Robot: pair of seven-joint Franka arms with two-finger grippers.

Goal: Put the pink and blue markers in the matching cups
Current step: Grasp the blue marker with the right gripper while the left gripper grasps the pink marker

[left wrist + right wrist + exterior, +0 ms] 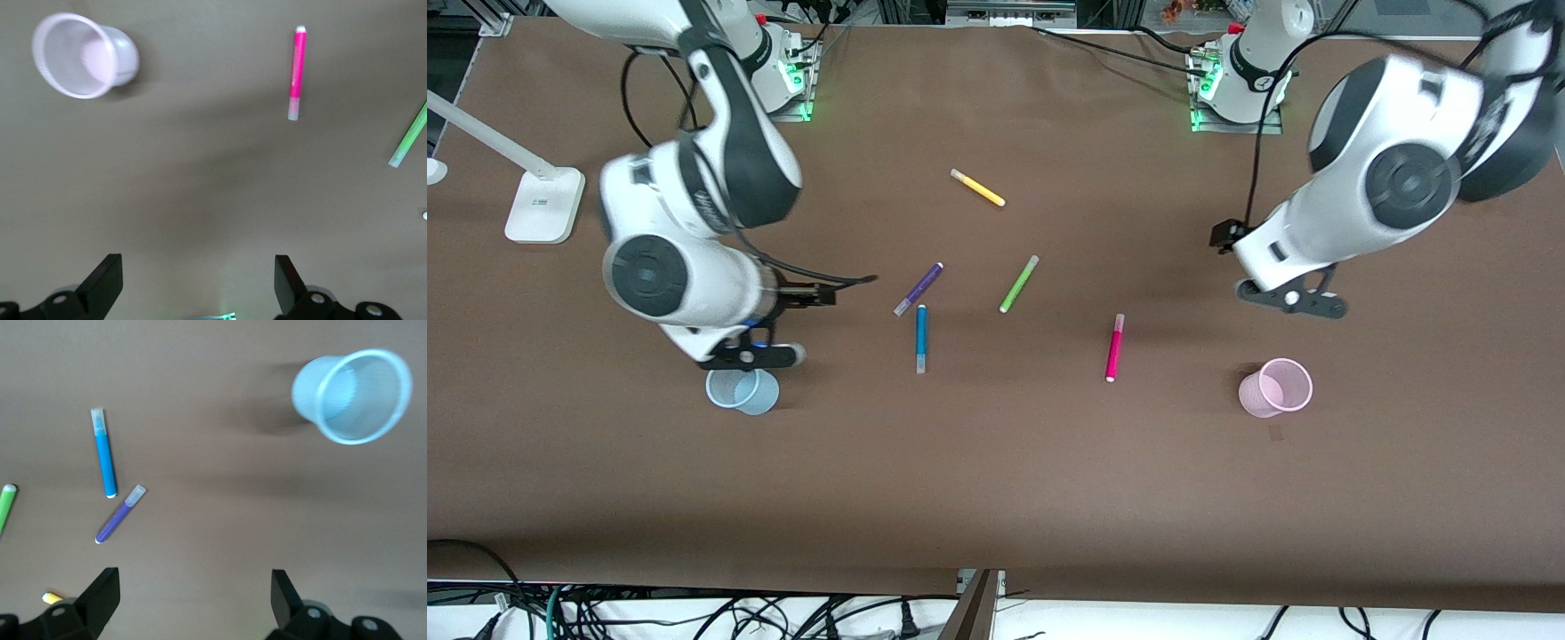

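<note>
My open left gripper should keep moving toward the pink marker (1114, 353), which lies free with its pale end (1120, 322) facing the gripper, until my fingers are on both sides of that end.
The pink marker (1114, 348) lies flat on the brown table, toward the left arm's end; it also shows in the left wrist view (297, 70). The blue marker (921, 338) lies flat nearer the right arm's end, also in the right wrist view (104, 453). The pale pink cup (1276, 388) (83, 56) and pale blue cup (743, 391) (352, 393) stand upright and empty. My left gripper (1294, 300) (198, 283) is open and empty, up over bare table beside the pink cup. My right gripper (751, 356) (193, 600) is open and empty, high over the table, off to one side of the blue cup.
A purple marker (919, 289) lies just farther from the front camera than the blue one. A lime-green marker (1019, 284) and a yellow marker (977, 188) lie in the middle. A white lamp base (544, 205) stands at the right arm's end.
</note>
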